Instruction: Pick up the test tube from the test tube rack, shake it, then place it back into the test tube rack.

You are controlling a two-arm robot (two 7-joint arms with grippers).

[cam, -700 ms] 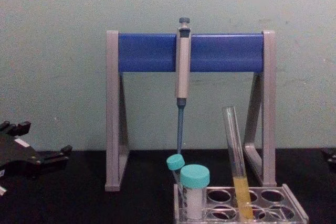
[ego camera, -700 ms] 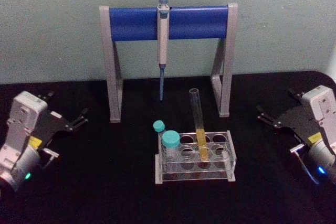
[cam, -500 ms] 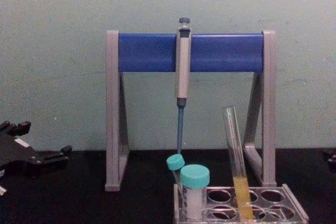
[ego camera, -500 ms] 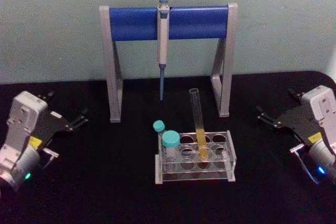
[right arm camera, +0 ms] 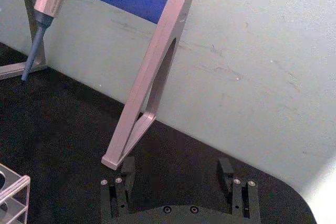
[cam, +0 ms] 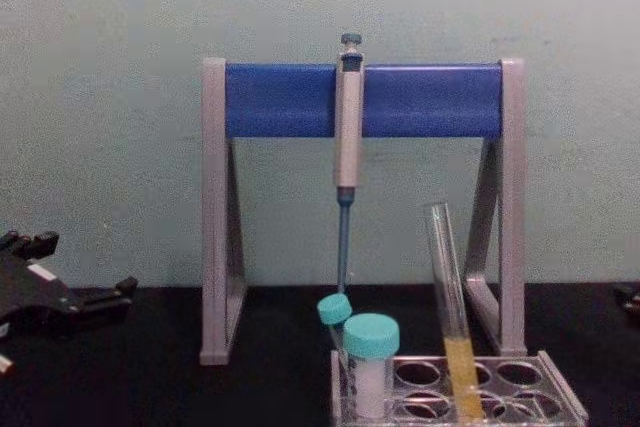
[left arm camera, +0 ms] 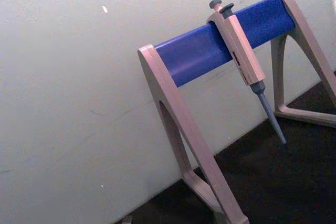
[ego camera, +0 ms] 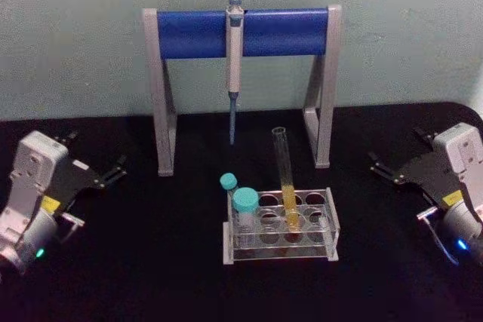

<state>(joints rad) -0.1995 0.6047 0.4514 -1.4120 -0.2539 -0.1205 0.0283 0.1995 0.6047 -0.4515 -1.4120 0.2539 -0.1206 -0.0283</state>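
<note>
My gripper will lift the test tube. It leans loosely in its wide hole, so it will slide out freely and leave the rack behind.
The test tube is a long clear tube with yellow liquid at its bottom. It stands leaning slightly in a back-row hole of the test tube rack, a low clear rack at the table's middle. From the chest view, the test tube rises well above the rack. My left gripper rests open at the far left, well apart from the rack, and appears at the chest view's edge. My right gripper rests open at the far right, its fingers spread with nothing between them.
A grey-and-blue pipette stand stands behind the rack with a pipette hanging from its bar. Two teal-capped vials sit in the rack's left holes. Black tabletop lies between the rack and each gripper; a pale wall closes the back.
</note>
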